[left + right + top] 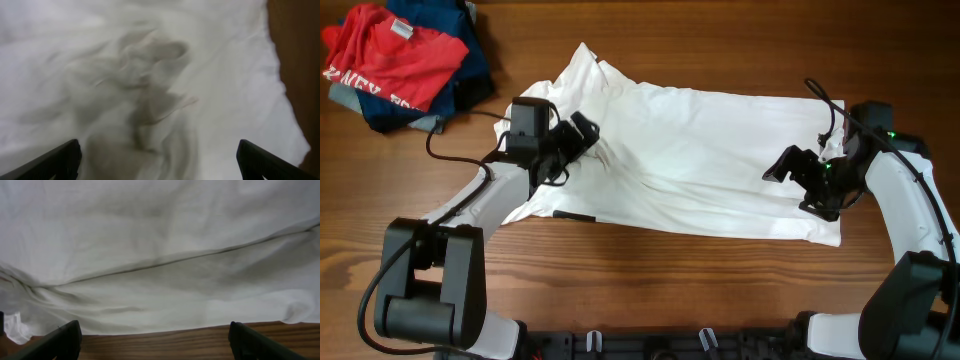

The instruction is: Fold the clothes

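Note:
The white shirt's hem is curled at its near corner, a long way from the robot's left gripper, so next the right gripper pinches the shirt's loose layer there and spreads it out flat.
The white shirt lies spread and wrinkled across the middle of the wooden table. My left gripper is open over the shirt's bunched left part near the collar; the left wrist view shows blurred crumpled white fabric between its wide-apart fingers. My right gripper is open and empty over the shirt's right end. The right wrist view shows the shirt's hem and bare wood between the fingers.
A pile of a red printed T-shirt on navy blue garments sits at the table's far left corner. A black cable runs by the left arm. Bare wood lies along the front edge.

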`<state>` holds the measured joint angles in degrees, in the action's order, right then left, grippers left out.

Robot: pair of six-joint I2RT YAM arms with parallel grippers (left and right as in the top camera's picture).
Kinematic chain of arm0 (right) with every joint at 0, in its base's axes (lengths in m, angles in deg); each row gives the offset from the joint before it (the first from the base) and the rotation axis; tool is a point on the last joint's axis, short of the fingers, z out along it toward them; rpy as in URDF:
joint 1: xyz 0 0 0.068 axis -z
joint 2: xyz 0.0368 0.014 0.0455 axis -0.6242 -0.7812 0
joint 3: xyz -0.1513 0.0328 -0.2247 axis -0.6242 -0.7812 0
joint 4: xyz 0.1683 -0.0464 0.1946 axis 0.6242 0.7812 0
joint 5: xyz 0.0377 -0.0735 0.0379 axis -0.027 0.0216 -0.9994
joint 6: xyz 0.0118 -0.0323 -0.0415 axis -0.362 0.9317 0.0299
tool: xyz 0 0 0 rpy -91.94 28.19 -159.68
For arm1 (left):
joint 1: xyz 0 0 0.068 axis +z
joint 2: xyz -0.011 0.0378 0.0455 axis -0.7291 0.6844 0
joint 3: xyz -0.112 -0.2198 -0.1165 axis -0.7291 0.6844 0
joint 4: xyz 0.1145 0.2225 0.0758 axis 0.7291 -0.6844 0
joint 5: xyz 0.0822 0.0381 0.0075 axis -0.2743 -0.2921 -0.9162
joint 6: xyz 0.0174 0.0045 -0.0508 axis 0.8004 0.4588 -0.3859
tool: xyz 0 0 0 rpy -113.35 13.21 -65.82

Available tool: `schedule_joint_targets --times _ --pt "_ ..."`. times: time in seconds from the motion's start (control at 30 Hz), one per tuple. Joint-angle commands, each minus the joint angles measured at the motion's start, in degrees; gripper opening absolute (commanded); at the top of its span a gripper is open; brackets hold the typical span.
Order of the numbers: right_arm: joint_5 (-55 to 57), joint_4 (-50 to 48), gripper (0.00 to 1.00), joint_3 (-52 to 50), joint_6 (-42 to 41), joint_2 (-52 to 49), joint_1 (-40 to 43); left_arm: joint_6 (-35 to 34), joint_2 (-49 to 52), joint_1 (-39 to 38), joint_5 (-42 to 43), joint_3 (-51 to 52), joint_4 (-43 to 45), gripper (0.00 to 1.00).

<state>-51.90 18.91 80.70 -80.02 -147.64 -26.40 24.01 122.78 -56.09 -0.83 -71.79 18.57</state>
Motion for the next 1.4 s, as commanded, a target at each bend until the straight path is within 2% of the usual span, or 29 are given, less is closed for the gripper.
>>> schedule_joint_targets --times 0.0,0.17,0.37,0.5,0.73,0.83,0.9,0.93,0.97,1.07,1.23,1.37 --pt "0.81 0.02 0.95 -0.59 -0.50 0.61 -0.24 -0.31 0.59 -0.20 -4.46 -0.42 -6.10 0.99" --pt "0.83 -0.26 0.95 -0.70 -0.55 0.61 -0.24 -0.31 0.59 -0.20 -12.83 -0.42 -16.68 1.00" --pt "1.25 -0.15 0.95 -0.74 -1.77 0.61 -0.24 -0.28 0.59 -0.20 -21.53 -0.42 -24.06 1.00" --pt "2.73 0.68 0.95 -0.74 -1.77 0.61 -0.24 2.32 0.59 0.22 -23.08 -0.42 -26.25 1.00" --pt "5.68 1.77 0.94 -1.73 -1.84 0.61 -0.24 2.43 0.59 2.86 -25.20 -0.42 -30.58 1.00" --pt "4.85 -0.92 0.78 -5.90 -1.79 0.61 -0.24 2.38 0.59 6.01 -25.79 -0.42 -32.79 1.00" --pt "4.31 -3.17 0.54 -8.66 -1.77 0.59 -0.39 2.23 0.59 8.35 -25.70 -0.42 -33.83 1.00" --pt "4.17 -3.96 0.46 -9.68 -1.81 0.59 -0.44 2.25 0.59 9.60 -25.27 -0.42 -34.18 1.00" --pt "3.76 -4.94 0.45 -10.75 -2.10 0.59 -0.44 2.27 0.59 11.45 -24.26 -0.42 -34.29 1.00" --pt "3.69 -6.23 0.52 -11.63 -5.14 0.59 -0.44 2.27 0.59 14.95 -23.82 -0.42 -34.58 1.00" --pt "-1.29 -9.16 0.60 -11.65 -3.45 0.59 -0.44 2.71 0.59 19.21 -21.92 -0.42 -35.69 1.00" --pt "-2.27 -9.46 0.62 -12.13 -4.96 0.59 -0.90 2.69 0.59 19.78 -21.92 -0.42 -35.82 1.00"
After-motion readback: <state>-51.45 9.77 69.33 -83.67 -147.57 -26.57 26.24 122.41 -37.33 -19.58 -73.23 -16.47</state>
